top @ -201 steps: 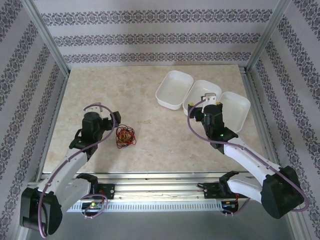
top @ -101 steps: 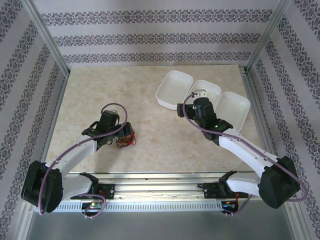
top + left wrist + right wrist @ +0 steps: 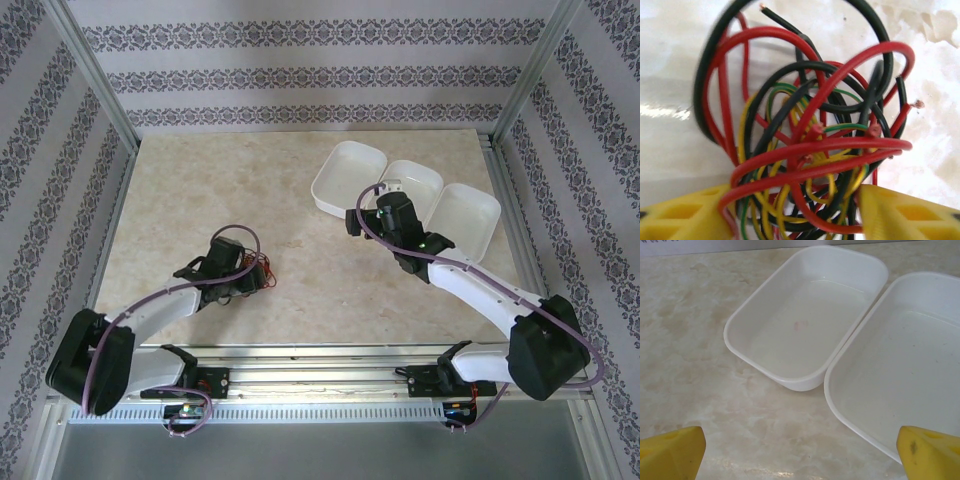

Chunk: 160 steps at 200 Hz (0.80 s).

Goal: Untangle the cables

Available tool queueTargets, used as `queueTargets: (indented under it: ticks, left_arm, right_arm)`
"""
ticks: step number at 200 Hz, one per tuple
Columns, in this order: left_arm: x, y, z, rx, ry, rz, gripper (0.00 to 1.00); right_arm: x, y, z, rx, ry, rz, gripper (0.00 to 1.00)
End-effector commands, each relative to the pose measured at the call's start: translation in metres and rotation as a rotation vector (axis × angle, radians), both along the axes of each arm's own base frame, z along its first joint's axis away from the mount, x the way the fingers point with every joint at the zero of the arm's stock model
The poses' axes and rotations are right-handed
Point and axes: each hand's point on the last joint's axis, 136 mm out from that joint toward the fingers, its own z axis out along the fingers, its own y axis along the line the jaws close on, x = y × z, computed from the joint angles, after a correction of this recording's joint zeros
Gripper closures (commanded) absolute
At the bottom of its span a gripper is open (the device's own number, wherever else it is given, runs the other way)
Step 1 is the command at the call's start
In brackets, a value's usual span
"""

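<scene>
I should use my left gripper to bring the tangle (image 3: 266, 270) to the table's middle (image 3: 314, 250) and hold it while my right gripper pulls wires, because the tangle lies far from my right gripper.
The cables (image 3: 263, 274) are thin red, black and yellow wires knotted into one small tangle on the left half of the table. In the left wrist view the cables (image 3: 810, 145) spread wide, with a few green strands, and their lower part is squeezed between my two yellow fingers (image 3: 685, 215). My left gripper (image 3: 252, 278) is down on the tangle's left side, and the left gripper (image 3: 797, 215) has its jaws pressed against the wires on both sides. My right gripper (image 3: 378, 205) hovers open over the trays' near edge, and the right gripper (image 3: 800, 455) holds nothing.
Three empty white trays stand in a row at the back right: a left tray (image 3: 350, 178), a middle tray (image 3: 412, 185) and a right tray (image 3: 468, 220). The right wrist view looks into the left tray (image 3: 805, 325) and the middle tray (image 3: 900, 375). Patterned walls ring the table.
My left gripper moved right onto the tangle and its jaws narrowed around the wires. My right arm swung left, toward the left tray, still open.
</scene>
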Motion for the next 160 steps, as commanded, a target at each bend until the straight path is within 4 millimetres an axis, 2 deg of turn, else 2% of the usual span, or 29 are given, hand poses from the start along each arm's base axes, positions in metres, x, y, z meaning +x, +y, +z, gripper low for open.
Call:
queueTargets:
  ticks: [1,23,43,68,97,107,119,126,138,160]
  left_arm:
    - [0.021,-0.025,0.014,-0.043,-0.088,-0.089,0.51]
    - [0.032,-0.046,0.02,-0.047,-0.132,-0.175,0.71]
    - [0.04,-0.07,0.023,-0.078,-0.157,-0.256,0.82]
    - [0.05,-0.104,0.026,-0.14,-0.183,-0.328,0.85]
    - [0.065,-0.138,0.027,-0.218,-0.185,-0.333,0.85]
    - [0.071,-0.145,0.026,-0.249,-0.176,-0.294,0.79]
    - [0.077,-0.148,0.022,-0.29,-0.153,-0.225,0.56]
    - [0.079,-0.15,0.019,-0.314,-0.145,-0.198,0.49]
    - [0.083,-0.153,0.018,-0.353,-0.142,-0.166,0.43]
    - [0.086,-0.152,0.026,-0.35,-0.161,-0.146,0.42]
  right_arm:
    - [0.001,0.013,0.007,0.021,0.0,0.03,0.02]
    - [0.0,0.015,0.001,0.019,0.016,0.037,0.02]
    - [0.0,0.016,-0.004,0.019,0.03,0.037,0.02]
    - [-0.002,0.015,-0.011,0.02,0.051,0.021,0.02]
    - [-0.012,0.018,-0.02,0.04,0.094,0.041,0.02]
    - [-0.017,0.019,-0.025,0.05,0.116,0.046,0.05]
    - [-0.023,0.02,-0.03,0.068,0.145,0.048,0.06]
    - [-0.027,0.021,-0.034,0.083,0.165,0.047,0.08]
    - [-0.033,0.022,-0.041,0.104,0.204,0.041,0.1]
    - [-0.042,0.026,-0.055,0.109,0.279,0.021,0.12]
